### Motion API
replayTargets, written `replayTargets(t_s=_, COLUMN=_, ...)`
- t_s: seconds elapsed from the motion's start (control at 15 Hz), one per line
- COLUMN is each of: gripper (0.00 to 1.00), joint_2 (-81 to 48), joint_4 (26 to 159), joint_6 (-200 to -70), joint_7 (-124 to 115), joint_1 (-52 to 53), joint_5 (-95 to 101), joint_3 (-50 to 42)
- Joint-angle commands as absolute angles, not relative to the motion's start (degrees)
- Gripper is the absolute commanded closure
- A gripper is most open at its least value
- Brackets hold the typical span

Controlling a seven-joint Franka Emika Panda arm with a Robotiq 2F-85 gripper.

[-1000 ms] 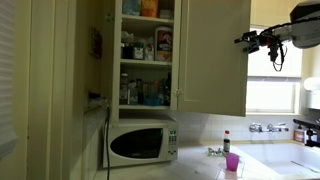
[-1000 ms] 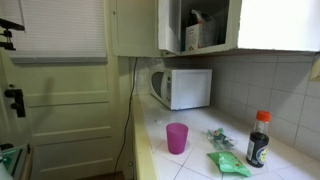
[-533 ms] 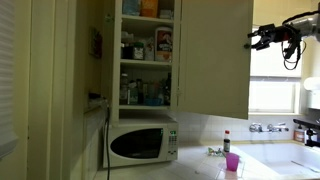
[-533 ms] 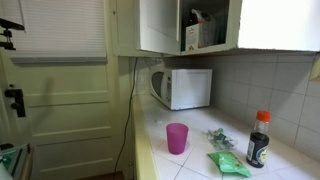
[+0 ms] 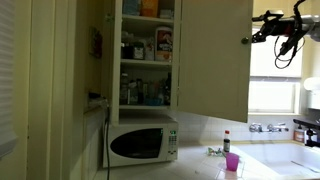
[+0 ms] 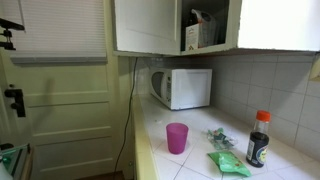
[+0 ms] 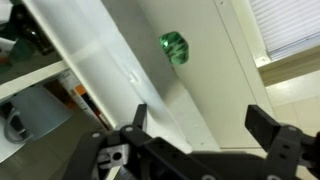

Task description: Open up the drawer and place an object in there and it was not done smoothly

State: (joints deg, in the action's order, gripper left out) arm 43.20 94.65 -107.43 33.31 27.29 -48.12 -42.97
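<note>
The door panel (image 5: 213, 62) is only partly open across the cupboard's shelves, so the robot's gripper should go behind the door panel's free edge and push its inner side (image 7: 106, 58) wide before it reaches for the cup.
The drawer is a cream-white wall cupboard above the microwave, with shelves (image 5: 145, 50) showing in both exterior views (image 6: 205, 30). Its plain panel door (image 5: 213, 58) stands swung open (image 6: 145, 25). My gripper (image 5: 256, 35) is high up at the door's free edge, open and empty. In the wrist view the gripper (image 7: 205, 125) faces the door panel (image 7: 140, 60) just below its green knob (image 7: 174, 46). The pink cup (image 5: 232, 162) stands upright on the counter (image 6: 177, 137), far below the gripper.
A white microwave (image 5: 140, 143) sits under the cupboard (image 6: 182, 87). A dark bottle with a red cap (image 6: 258, 140) and green packets (image 6: 228, 163) lie on the counter near the cup. A window (image 5: 275, 90) is behind the arm. A door (image 6: 60, 110) stands beside the counter.
The cupboard door has swung wider open. My gripper has moved outward along with the door's edge. The cup has not moved.
</note>
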Motion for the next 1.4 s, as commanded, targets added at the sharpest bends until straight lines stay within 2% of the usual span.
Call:
replayTargets(t_s=0.0, gripper=0.00, joint_2=38.42, joint_4=93.68, joint_6=-105.04, joint_7=29.54, joint_1=25.32, joint_5=-55.43, joint_3=-39.83)
replayTargets(t_s=0.4, gripper=0.00, joint_2=31.92, joint_4=89.42, joint_6=-98.02, joint_7=28.53, joint_1=20.18, joint_5=-61.43, joint_3=-33.39)
replayTargets(t_s=0.67, gripper=0.00, joint_2=30.26, joint_4=90.16, joint_6=-95.88, joint_7=31.80, joint_1=14.74, joint_5=-68.36, joint_3=-34.62)
replayTargets(t_s=0.93, gripper=0.00, joint_2=27.19, joint_4=89.55, joint_6=-88.03, joint_7=31.08, joint_1=9.82, joint_5=-73.51, joint_3=-36.49)
replayTargets(t_s=1.33, gripper=0.00, joint_2=24.61, joint_4=85.52, joint_6=-81.29, joint_7=30.65, joint_1=3.55, joint_5=-73.77, joint_3=-29.93)
